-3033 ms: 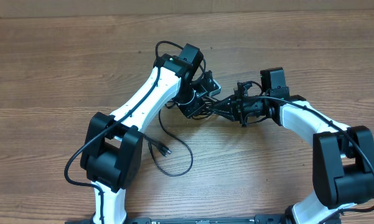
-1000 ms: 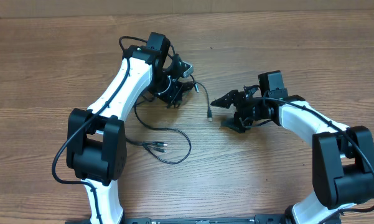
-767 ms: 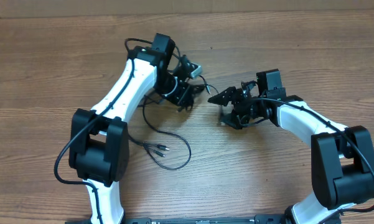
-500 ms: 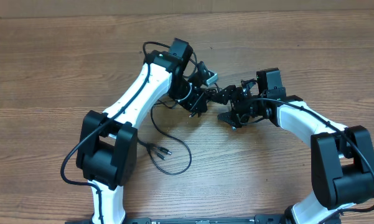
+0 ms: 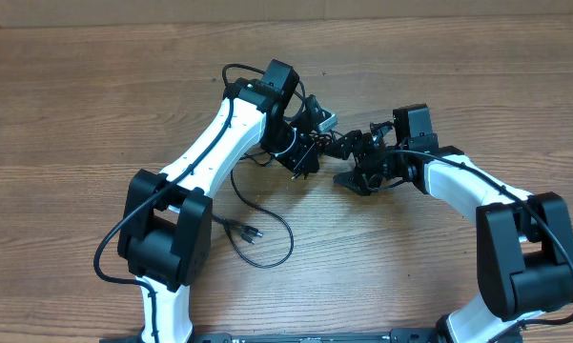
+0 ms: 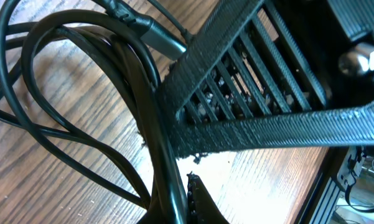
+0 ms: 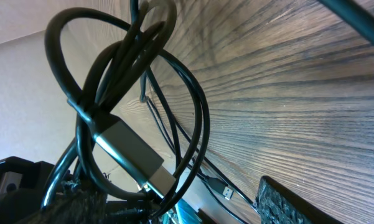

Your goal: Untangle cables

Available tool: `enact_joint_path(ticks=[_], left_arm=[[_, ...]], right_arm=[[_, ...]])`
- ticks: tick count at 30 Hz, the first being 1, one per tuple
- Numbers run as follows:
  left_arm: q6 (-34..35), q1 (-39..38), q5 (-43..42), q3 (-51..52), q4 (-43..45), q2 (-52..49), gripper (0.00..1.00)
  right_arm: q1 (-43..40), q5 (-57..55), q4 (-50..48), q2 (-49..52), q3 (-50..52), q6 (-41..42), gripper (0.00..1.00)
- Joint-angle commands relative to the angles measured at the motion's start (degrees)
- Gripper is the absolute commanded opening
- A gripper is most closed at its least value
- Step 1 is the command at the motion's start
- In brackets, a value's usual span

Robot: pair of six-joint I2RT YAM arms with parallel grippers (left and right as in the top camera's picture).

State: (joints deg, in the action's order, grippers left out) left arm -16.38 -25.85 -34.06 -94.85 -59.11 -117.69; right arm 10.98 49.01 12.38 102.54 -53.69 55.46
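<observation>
The robot's right gripper should stay low over the table while its left gripper raises the black cord (image 6: 157,143) high to spread the heap of loops, because the cable loops cross around the grey connector (image 7: 129,150).
The cables (image 5: 267,243) are thin black cords. One part is bunched between the two grippers at mid-table, and one loop trails on the wood toward the front, ending in small plugs (image 5: 251,232). My left gripper (image 5: 303,157) is shut on a black cord (image 6: 163,149), which runs up from its fingertips (image 6: 199,202). My right gripper (image 5: 343,162) stands open right beside it, one ribbed finger (image 6: 249,87) filling the left wrist view. In the right wrist view the cable bunch (image 7: 118,68), with a grey connector (image 7: 134,155), hangs between the open fingers (image 7: 299,202).
A small USB plug (image 7: 227,190) lies on the wood below the bunch. The white left arm (image 5: 219,143) crosses the table's left half and the right arm (image 5: 467,181) comes in from the right. Thicker arm cables (image 5: 119,248) hang at the left arm's base.
My left gripper has swung right with the cord bunch until it sits against the open right gripper. The loose loop on the table stayed in about the same place. The right gripper opened before that and has stayed open.
</observation>
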Motion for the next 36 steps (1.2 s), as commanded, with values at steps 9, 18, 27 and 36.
enact_joint_path(ticks=[9,18,27,36], left_arm=[[0.76,-0.76,-13.73,-0.13,0.87,-0.15,0.04],[0.87,-0.76,-5.51,-0.13,-0.39,-0.15,0.04],[7.37,0.74,21.35,-0.13,-4.57,-0.15,0.04],[10.27,2.60,28.17,-0.13,-6.34,-0.15,0.04]], right_arm=[[0.31,-8.57,1.33,-0.31,-0.59,-0.04,0.56],[0.31,-9.14,2.12,-0.31,-0.59,-0.04,0.04],[0.20,-11.89,8.61,-0.31,-0.61,-3.28,0.04],[0.20,-13.42,10.12,-0.31,-0.61,-3.30,0.21]])
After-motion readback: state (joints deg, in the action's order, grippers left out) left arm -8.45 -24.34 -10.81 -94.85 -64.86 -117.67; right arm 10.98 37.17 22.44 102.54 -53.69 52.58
